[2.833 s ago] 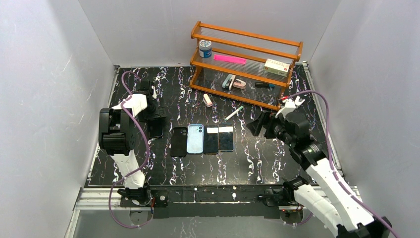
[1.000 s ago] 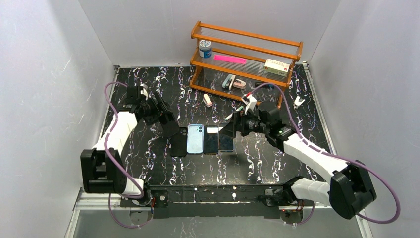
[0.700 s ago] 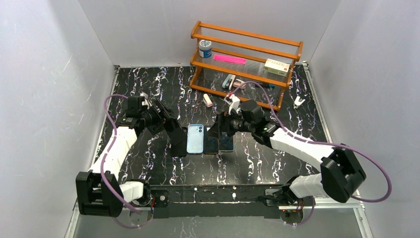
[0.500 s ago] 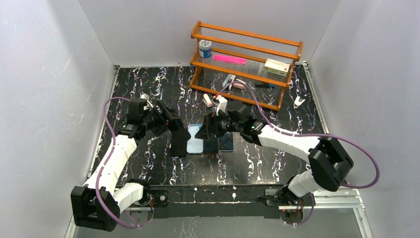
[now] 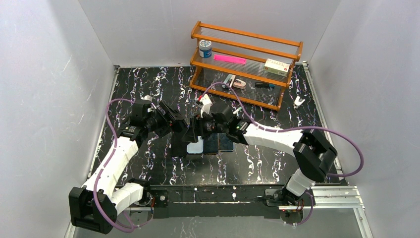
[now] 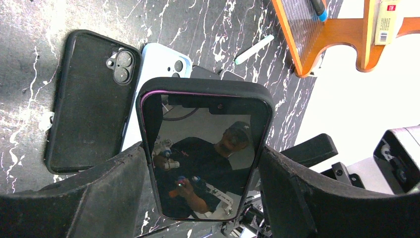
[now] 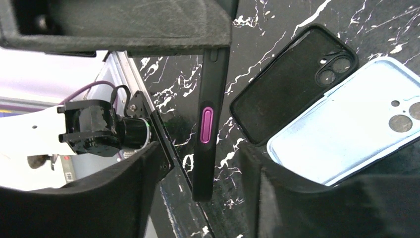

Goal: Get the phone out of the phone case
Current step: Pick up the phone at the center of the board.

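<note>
The case's long sides are clamped in my left gripper. My right gripper should hold the case's purple-button edge while my left gripper opens and pinches the case's flat sides.
A phone in a black phone case with a purple rim is held upright above the table, screen facing the left wrist camera. My left gripper is shut on its two long sides. From the right wrist I see the same phone edge-on, with a purple side button. My right gripper straddles that edge, open, with a gap on each side of the case. In the top view both grippers meet over the table's middle, left gripper and right gripper.
Under the grippers lie an empty black case, a light blue phone case and two dark phones. A green-tipped pen lies farther back. A wooden rack with small items stands at the back.
My right arm has swept left across the table to the held phone and its jaws have narrowed. My left arm has carried the cased phone toward the middle.
</note>
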